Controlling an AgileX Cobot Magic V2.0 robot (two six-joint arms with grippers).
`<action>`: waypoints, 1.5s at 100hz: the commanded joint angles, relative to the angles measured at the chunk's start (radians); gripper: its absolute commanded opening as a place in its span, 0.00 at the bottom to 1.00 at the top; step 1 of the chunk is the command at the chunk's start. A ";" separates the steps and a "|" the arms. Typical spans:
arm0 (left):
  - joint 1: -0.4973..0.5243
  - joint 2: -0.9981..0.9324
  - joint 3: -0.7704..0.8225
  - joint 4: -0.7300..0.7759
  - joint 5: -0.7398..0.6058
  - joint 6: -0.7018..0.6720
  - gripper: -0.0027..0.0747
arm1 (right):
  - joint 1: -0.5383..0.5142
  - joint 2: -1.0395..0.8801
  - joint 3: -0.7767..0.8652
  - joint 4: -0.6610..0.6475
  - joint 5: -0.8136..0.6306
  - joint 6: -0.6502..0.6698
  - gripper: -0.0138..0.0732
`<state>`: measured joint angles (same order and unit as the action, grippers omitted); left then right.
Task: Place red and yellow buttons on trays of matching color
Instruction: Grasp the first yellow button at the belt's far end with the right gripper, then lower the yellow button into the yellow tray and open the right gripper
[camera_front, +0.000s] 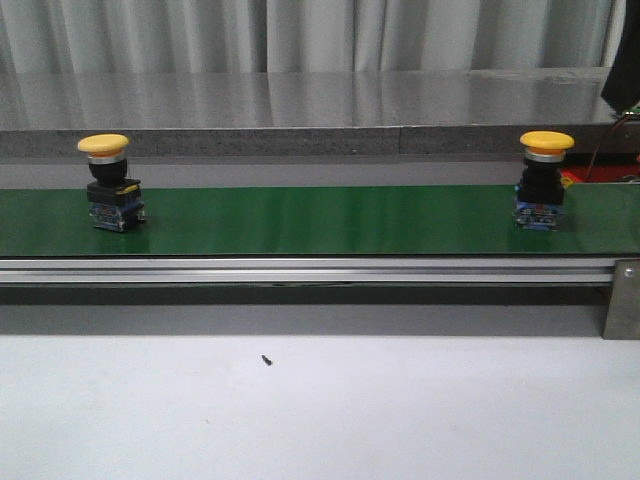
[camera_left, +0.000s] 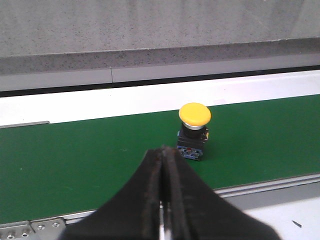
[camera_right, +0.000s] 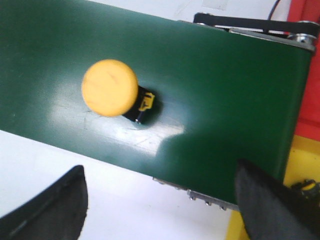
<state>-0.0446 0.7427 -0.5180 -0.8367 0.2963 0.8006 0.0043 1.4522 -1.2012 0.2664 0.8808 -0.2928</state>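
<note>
I am looking at a dark base (camera_right: 306, 188) on the yellow tray (camera_right: 304, 160), so I should expect a yellow button to be standing there already when I bring another one over.
Two yellow buttons stand upright on the green belt (camera_front: 320, 220), one at the left (camera_front: 104, 146) and one at the right (camera_front: 546, 143). No red button is in view. In the left wrist view my left gripper (camera_left: 162, 151) is shut and empty, short of the left yellow button (camera_left: 194, 114) and slightly to one side. In the right wrist view my right gripper (camera_right: 160, 200) is wide open above the belt's edge, and the right yellow button (camera_right: 109, 87) stands beyond its fingers, untouched. A yellow surface (camera_right: 300, 160) and a red surface (camera_right: 311, 85), apparently the trays, lie past the belt's end.
An aluminium rail (camera_front: 300, 270) runs along the belt's front edge, with a bracket (camera_front: 622, 298) at the right. A small dark speck (camera_front: 266, 360) lies on the white table. A grey ledge (camera_front: 200, 142) runs behind the belt. Red wires (camera_front: 598, 155) hang at the far right.
</note>
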 joint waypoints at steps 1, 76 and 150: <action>-0.008 -0.006 -0.028 -0.026 -0.046 0.000 0.01 | 0.021 0.015 -0.060 0.020 -0.022 -0.015 0.84; -0.008 -0.006 -0.028 -0.026 -0.046 0.000 0.01 | 0.047 0.248 -0.187 -0.051 0.053 -0.014 0.42; -0.008 -0.006 -0.028 -0.026 -0.046 0.000 0.01 | -0.352 0.030 -0.213 -0.061 0.185 -0.009 0.41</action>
<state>-0.0446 0.7427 -0.5180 -0.8367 0.2963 0.8006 -0.2697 1.5285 -1.3828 0.2029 1.0892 -0.2989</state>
